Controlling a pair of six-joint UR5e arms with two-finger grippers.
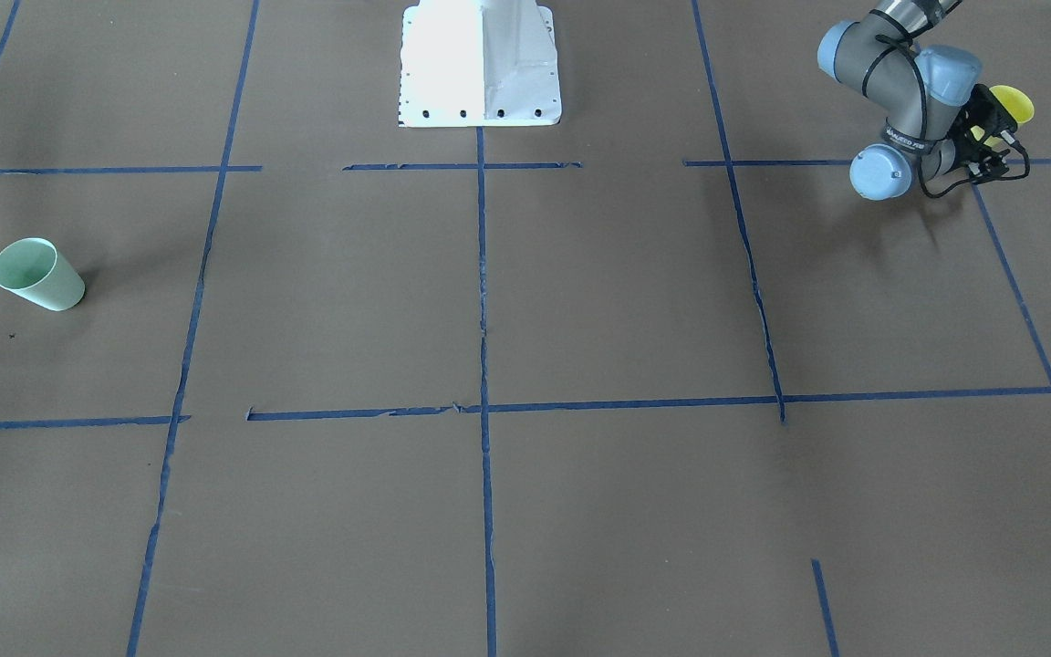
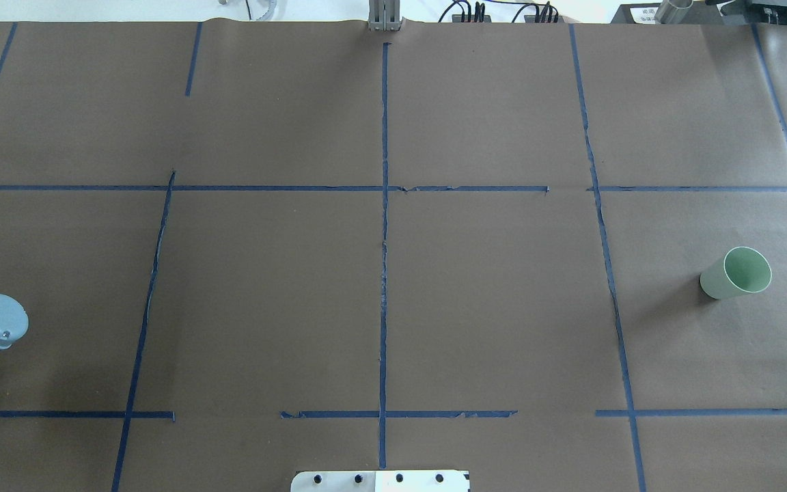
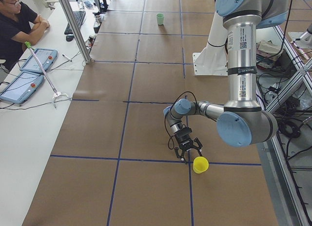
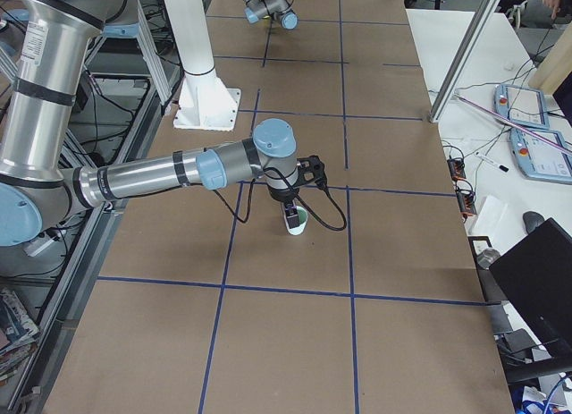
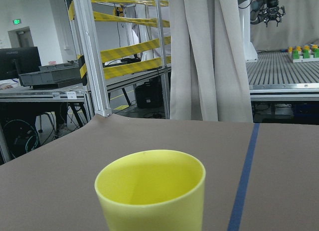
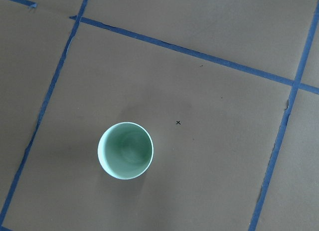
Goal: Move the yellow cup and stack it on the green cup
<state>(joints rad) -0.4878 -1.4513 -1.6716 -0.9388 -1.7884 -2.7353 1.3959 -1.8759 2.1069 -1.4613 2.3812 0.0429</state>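
Note:
I expect the yellow cup (image 1: 1014, 105) to sink deep inside when I lower it, with only its rim showing, because the green cup's opening (image 1: 25, 264) is wider than its base.
The yellow cup (image 1: 1011, 103) stands upright at the table's end on my left. It also shows in the exterior left view (image 3: 200, 164) and fills the lower middle of the left wrist view (image 5: 152, 191). My left gripper (image 1: 991, 137) is low beside it, open, its fingers (image 3: 187, 147) spread towards the cup; I cannot tell if they reach around it. The green cup (image 1: 37, 274) stands upright at the opposite end (image 2: 735, 273). In the exterior right view my right gripper (image 4: 290, 208) hangs over the green cup (image 4: 298, 223); I cannot tell if it is open. The right wrist view looks straight down into the green cup (image 6: 125, 150).
The white robot pedestal (image 1: 480, 64) stands at the table's middle rear edge. Blue tape lines (image 2: 384, 205) grid the brown table. An operator (image 3: 14, 21) sits at a side bench with tablets (image 3: 22, 87), beside a metal post (image 3: 73, 26).

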